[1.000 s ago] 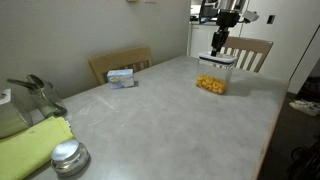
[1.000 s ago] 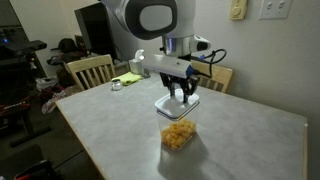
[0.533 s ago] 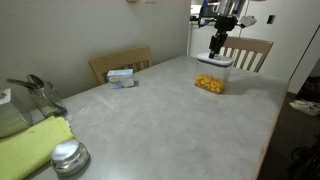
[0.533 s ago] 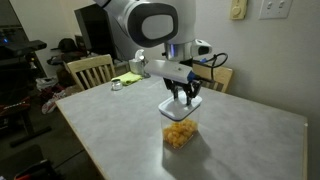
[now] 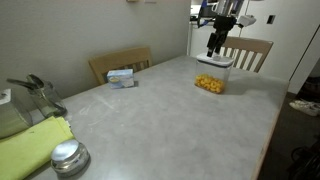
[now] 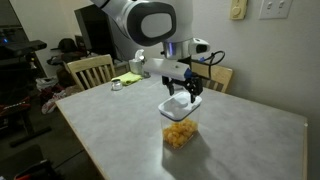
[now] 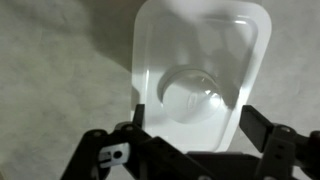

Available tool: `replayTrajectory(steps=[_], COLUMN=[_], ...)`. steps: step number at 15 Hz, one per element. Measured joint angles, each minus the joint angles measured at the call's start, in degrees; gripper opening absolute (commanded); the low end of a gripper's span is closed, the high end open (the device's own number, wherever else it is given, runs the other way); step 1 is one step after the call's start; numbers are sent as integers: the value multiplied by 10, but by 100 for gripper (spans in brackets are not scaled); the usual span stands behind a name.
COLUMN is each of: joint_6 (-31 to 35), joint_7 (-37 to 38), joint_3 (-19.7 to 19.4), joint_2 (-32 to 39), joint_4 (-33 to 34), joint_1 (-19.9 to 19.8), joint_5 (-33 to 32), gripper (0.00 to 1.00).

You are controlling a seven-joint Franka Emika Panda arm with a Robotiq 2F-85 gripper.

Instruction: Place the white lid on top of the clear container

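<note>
My gripper's fingers are open around the white lid, straddling its near end (image 7: 186, 138), while the lid lies over the clear container. I should close the fingers and press the lid's round middle (image 7: 192, 96).
The white lid (image 5: 215, 61) lies flat on top of the clear container (image 5: 211, 83), which shows yellow-orange pieces inside and stands on the far side of the table. In an exterior view the lid (image 6: 180, 105) covers the container (image 6: 180, 134). My gripper (image 5: 214, 50) hovers just above the lid, pointing down. The wrist view looks straight down on the lid (image 7: 200, 65); my gripper (image 7: 195, 122) is open, its fingers (image 7: 258, 127) standing wide on either side of the lid's near end and holding nothing.
A small white-and-blue box (image 5: 121, 76) sits at the table's far edge. A round metal tin (image 5: 68, 156) and a yellow-green cloth (image 5: 30, 146) lie near the front. Wooden chairs (image 5: 121, 62) (image 6: 89, 70) stand around the grey table (image 5: 160, 120).
The jaws have spread apart and let go of the lid, which now rests on the container. The gripper has shifted slightly sideways.
</note>
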Motion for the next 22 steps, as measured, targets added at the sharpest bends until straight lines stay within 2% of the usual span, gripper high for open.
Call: replayTrajectory(steps=[1,3,9,12,14,22], joint_6=[2,3,3,4,4,-20], joint_7=[12,38,131,195,223,262], joint_3=[0,0,-4,-18,-26,-36], joint_2=[-3,-12,-33,-33,-33,-33], joint_4=[0,0,-6,-11,-15,-22], joint_1=[4,12,34,42,43,43], joint_5=[-10,-29,-67,-92,-100,-97], gripper=[75,68,23,3,0,0])
